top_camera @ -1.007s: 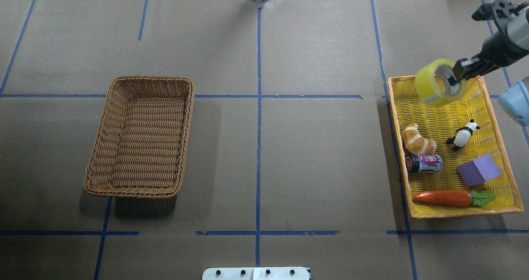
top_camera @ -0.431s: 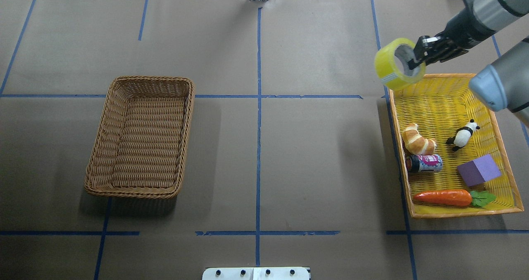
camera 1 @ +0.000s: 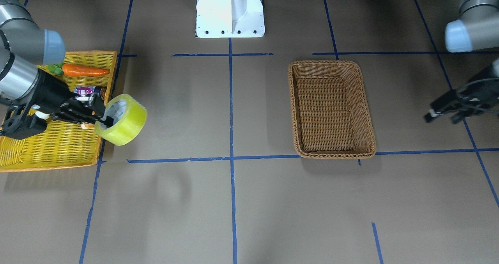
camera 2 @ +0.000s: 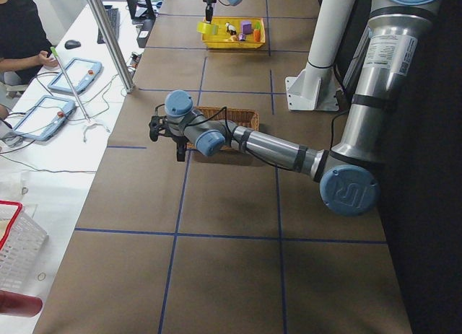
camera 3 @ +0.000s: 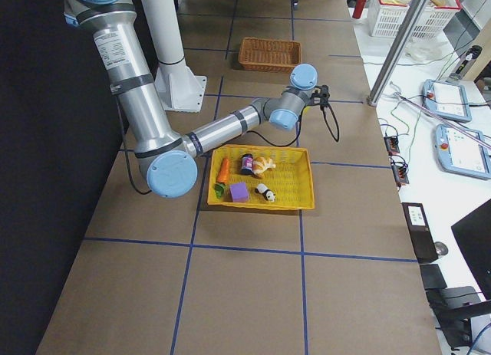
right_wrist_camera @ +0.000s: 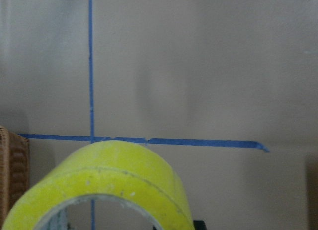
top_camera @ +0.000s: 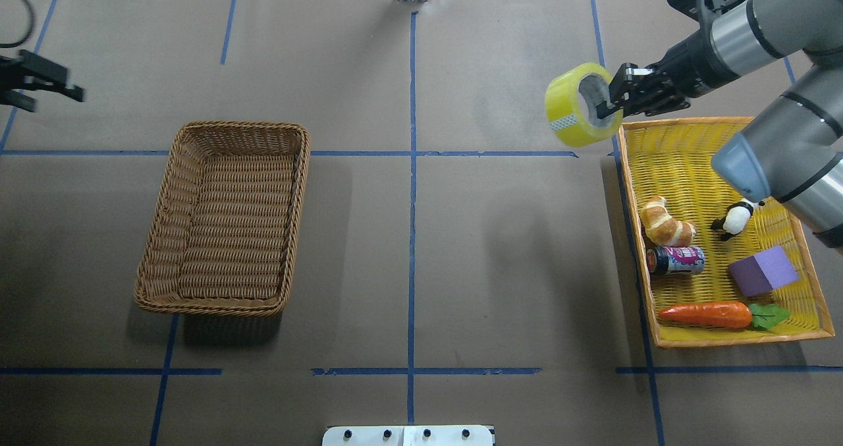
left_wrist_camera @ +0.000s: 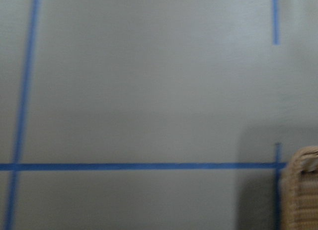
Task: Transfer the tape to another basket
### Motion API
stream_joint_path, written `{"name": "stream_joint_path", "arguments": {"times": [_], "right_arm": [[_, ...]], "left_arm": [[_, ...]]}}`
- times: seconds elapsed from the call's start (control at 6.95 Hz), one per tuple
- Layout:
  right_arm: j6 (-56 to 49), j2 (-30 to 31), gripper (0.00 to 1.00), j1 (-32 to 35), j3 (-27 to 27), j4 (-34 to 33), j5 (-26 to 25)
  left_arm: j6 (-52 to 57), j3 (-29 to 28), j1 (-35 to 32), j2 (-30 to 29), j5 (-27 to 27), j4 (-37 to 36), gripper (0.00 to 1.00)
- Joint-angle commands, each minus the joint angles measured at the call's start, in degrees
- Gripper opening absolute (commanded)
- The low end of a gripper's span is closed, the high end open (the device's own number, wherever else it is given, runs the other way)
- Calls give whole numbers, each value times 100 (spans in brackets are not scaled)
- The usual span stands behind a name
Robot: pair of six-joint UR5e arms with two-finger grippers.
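Note:
My gripper will lower the yellow-green tape (camera 1: 133,123) into the basket, and the tape will settle flat with its core facing up, because a flat rim goes around the white core (camera 1: 115,110).
The yellow-green tape (top_camera: 574,110) hangs in the air just left of the yellow tray's far corner, over the table. My right gripper (top_camera: 609,100) is shut on it, with one finger inside the white core. It also shows in the front view (camera 1: 124,120) and fills the bottom of the right wrist view (right_wrist_camera: 107,183). The brown wicker basket (top_camera: 299,189) stands empty at the left of the table, also in the front view (camera 1: 335,154). My left gripper (top_camera: 43,87) hovers beyond the basket's far left corner, open and empty.
The yellow tray (top_camera: 737,340) at the right holds a croissant (top_camera: 666,222), a can (top_camera: 677,260), a panda (top_camera: 732,221), a purple block (top_camera: 764,271) and a carrot (top_camera: 708,314). Blue tape lines cross the brown table. The robot base (camera 1: 230,10) is at the middle of the table's near edge.
My right gripper has carried the tape up and left, from over the yellow tray to past its left rim. My left gripper has come into view at the far left.

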State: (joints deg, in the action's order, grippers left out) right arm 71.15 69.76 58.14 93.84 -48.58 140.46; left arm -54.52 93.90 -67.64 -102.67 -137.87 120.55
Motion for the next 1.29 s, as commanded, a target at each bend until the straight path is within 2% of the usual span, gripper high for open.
{"name": "stream_joint_path", "arguments": {"times": [0.0, 0.14, 0.29, 0.43, 0.58, 0.72, 0.86, 1.15], "right_arm": [[2034, 55, 0, -721, 11, 1991, -795], [2930, 81, 0, -1142, -6, 2898, -1271], [3409, 73, 0, -1390, 72, 3429, -1502], [3692, 73, 0, -1549, 273, 3599, -1617], [3921, 90, 0, -1664, 510, 3706, -1818], [4176, 108, 0, -1717, 582, 4081, -1864], [4431, 108, 0, -1805, 591, 4476, -2091], [4521, 90, 0, -2225, 661, 4752, -2356]], "left_arm": [[-2134, -3, 672, -628, 14, 871, 100], [-3046, 171, 804, -727, 6, 1344, 100], [-4135, 538, 1014, -728, 6, 1810, 100], [-5059, 829, 1199, -745, 14, 2223, 100], [-5756, 954, 1279, -745, 14, 2723, 100], [-6433, 946, 1289, -745, 23, 3459, 100], [-6988, 972, 1411, -745, 215, 4067, 100], [-8558, 999, 1944, -745, 1484, 5403, 100]]}}
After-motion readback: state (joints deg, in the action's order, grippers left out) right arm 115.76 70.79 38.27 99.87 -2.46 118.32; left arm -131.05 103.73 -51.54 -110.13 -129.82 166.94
